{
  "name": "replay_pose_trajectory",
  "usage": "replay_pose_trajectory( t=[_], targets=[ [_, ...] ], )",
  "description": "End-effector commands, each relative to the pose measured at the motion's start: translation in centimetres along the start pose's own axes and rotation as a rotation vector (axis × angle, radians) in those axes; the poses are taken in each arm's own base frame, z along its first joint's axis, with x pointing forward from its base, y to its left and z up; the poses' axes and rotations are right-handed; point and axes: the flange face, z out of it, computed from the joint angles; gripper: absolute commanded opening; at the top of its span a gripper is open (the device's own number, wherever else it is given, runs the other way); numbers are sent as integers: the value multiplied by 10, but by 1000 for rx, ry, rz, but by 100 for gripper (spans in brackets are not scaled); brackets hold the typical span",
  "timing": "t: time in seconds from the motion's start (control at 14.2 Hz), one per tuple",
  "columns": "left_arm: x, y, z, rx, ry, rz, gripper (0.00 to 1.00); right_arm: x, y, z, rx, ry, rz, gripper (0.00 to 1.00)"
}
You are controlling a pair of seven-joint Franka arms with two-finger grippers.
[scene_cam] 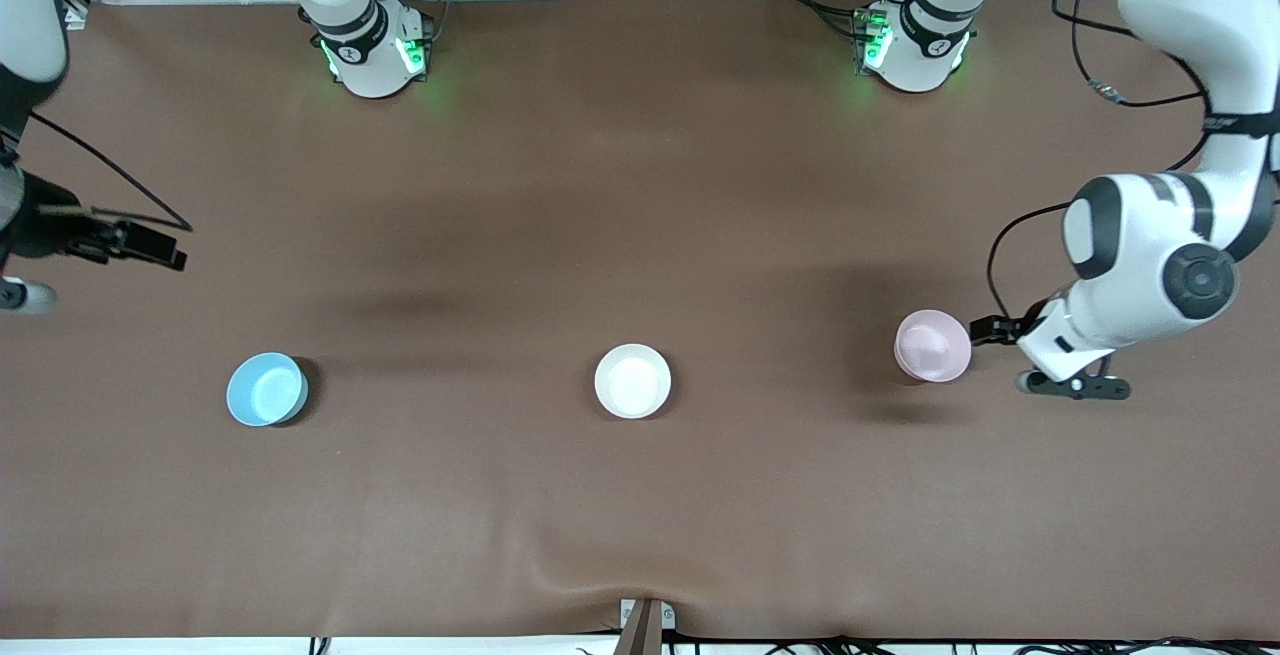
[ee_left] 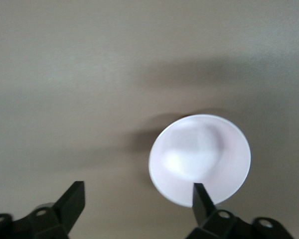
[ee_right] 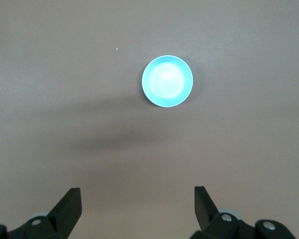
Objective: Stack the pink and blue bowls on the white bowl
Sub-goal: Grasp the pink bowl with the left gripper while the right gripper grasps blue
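Observation:
The bottom of the pink bowl (scene_cam: pixel 933 345) is narrower than the white bowl's open rim (scene_cam: pixel 633 380). The pink bowl will fit down inside the white bowl when I lower it.
The pink bowl (scene_cam: pixel 932 346) stands on the brown table toward the left arm's end. My left gripper (scene_cam: pixel 985 329) is right beside it, low over the table. In the left wrist view the left gripper (ee_left: pixel 137 199) is open, one fingertip (ee_left: pixel 200 198) overlaps the pink bowl's (ee_left: pixel 199 157) rim and the other is over bare table. The white bowl (scene_cam: pixel 632 381) sits mid-table. The blue bowl (scene_cam: pixel 266 389) sits toward the right arm's end. My right gripper (scene_cam: pixel 160 247) hangs open and empty above the table's edge there; its wrist view shows the right gripper (ee_right: pixel 137 201) well short of the blue bowl (ee_right: pixel 167 81).
The brown mat (scene_cam: pixel 640 195) covers the whole table, with a wrinkle near the front edge. A small bracket (scene_cam: pixel 646 620) sits at the middle of that edge. The two arm bases (scene_cam: pixel 372 45) (scene_cam: pixel 915 40) stand along the back.

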Motion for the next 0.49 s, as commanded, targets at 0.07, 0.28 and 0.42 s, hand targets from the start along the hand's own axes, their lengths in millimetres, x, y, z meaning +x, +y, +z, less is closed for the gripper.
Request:
replay_pose_trajectory(
  t=[0.07, 0.28, 0.42],
  targets=[
    [1, 8, 39, -12, 25, -4, 89, 30, 6, 41, 6, -2, 3, 100],
    [-10, 10, 58, -10, 40, 8, 78, 54, 10, 85, 0, -6, 11, 100],
    [-12, 11, 64, -11, 31, 11, 67, 72, 11, 122, -5, -6, 14, 100]
  ],
)
